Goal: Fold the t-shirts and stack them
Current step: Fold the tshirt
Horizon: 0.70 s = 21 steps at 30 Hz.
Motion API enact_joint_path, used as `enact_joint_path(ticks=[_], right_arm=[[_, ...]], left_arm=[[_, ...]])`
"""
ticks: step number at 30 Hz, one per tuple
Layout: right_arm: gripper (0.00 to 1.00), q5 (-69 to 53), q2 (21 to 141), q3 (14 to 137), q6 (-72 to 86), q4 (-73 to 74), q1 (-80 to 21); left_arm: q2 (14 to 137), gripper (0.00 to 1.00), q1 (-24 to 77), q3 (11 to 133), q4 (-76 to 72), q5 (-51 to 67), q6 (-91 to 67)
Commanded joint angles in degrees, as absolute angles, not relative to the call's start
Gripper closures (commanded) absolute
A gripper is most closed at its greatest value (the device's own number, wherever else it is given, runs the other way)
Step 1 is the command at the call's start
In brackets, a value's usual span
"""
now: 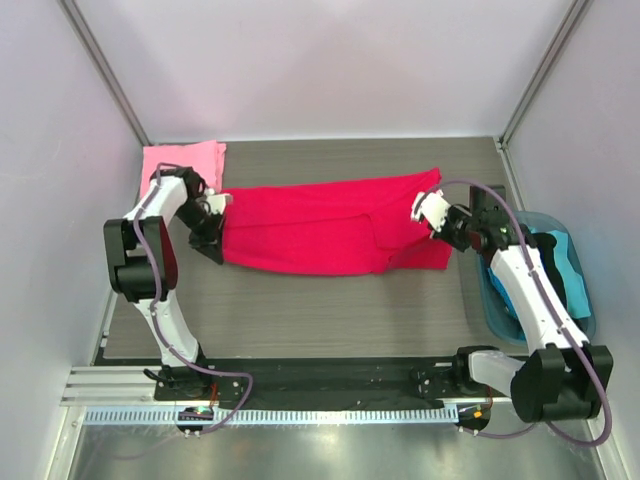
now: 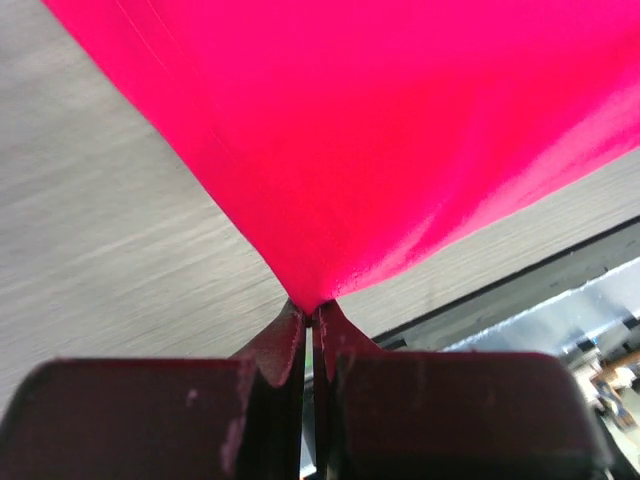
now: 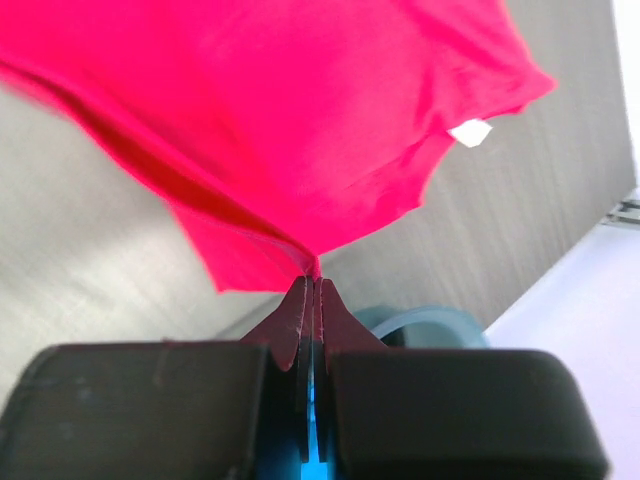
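The crimson-red t-shirt's near edge (image 1: 310, 271) is held at its ends by both grippers, so my right gripper should keep bringing its end of the edge outward until it reaches the t-shirt's far corner (image 1: 434, 174).
A crimson-red t-shirt (image 1: 320, 228) lies stretched sideways across the middle of the table, partly folded. My left gripper (image 1: 219, 203) is shut on its left end; in the left wrist view the cloth (image 2: 380, 130) tapers into the closed left gripper (image 2: 310, 312). My right gripper (image 1: 421, 210) is shut on the right end, where the cloth (image 3: 280, 130) hangs down from the pinched right gripper (image 3: 314, 280), and a small white neck label (image 3: 469, 132) shows. A light pink t-shirt (image 1: 180, 162) lies folded at the back left, behind the left arm.
A blue bin (image 1: 560, 275) holding light blue cloth stands at the right edge, under the right arm. The table's wooden top (image 1: 300, 310) runs to a black rail (image 1: 320, 380) at the near edge. Side walls close in on both sides.
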<state>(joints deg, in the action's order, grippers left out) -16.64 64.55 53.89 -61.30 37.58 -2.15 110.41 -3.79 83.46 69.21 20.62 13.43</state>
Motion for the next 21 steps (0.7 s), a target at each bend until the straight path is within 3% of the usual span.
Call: enact_joint_path(ticks=[1,21], right_arm=[[0.99,-15.3,67.9,60.1,-55.3,30.9,-2.2],[0.99,-12.0,96.3,82.1,-49.7,15.0,-2.5]], left_arm=[[110.1,1.0,-3.7,89.4,71.9,21.9,14.7],[128.3,1.0,-3.7,117.9,80.9,20.0,15.8]])
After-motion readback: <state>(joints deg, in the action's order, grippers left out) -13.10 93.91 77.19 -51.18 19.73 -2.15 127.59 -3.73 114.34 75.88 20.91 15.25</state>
